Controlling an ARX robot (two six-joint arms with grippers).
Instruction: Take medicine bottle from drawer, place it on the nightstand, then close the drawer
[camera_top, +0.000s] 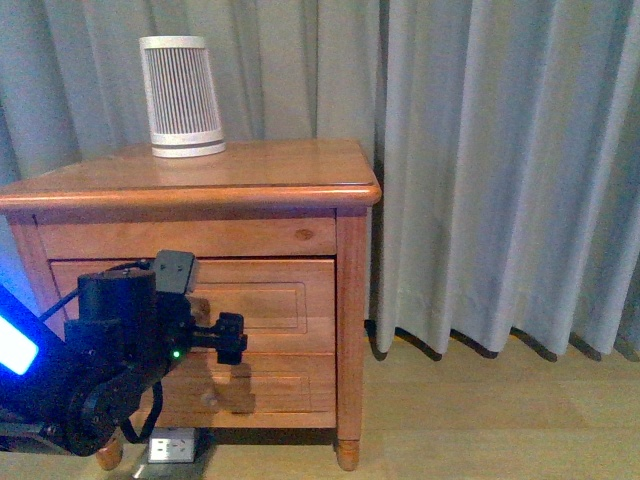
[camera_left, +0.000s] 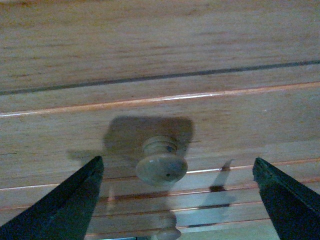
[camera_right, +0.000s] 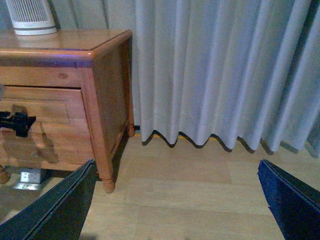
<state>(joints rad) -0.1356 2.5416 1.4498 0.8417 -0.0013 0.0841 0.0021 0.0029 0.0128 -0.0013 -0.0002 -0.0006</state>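
The upper drawer (camera_top: 275, 306) will come straight out when I pull and leave the top rail behind, because a dark gap (camera_top: 285, 259) runs under that rail.
The honey-wood nightstand (camera_top: 230, 180) stands at the left of the front view. Its upper drawer (camera_top: 290, 300) is shut. My left gripper (camera_top: 232, 338) is open, close in front of the drawer front. In the left wrist view the drawer's round wooden knob (camera_left: 161, 167) sits between the spread fingers (camera_left: 65, 205), touching neither. The medicine bottle is hidden. My right gripper (camera_right: 180, 200) is open and empty above the wooden floor, to the right of the nightstand (camera_right: 102, 85).
A large white ribbed tapered device (camera_top: 182, 96) stands on the nightstand top at the back left. The lower drawer (camera_top: 285, 385) is shut, its knob (camera_left: 169, 231) below. Grey curtains (camera_top: 500, 160) hang behind and to the right. A socket strip (camera_top: 170, 445) lies under the nightstand.
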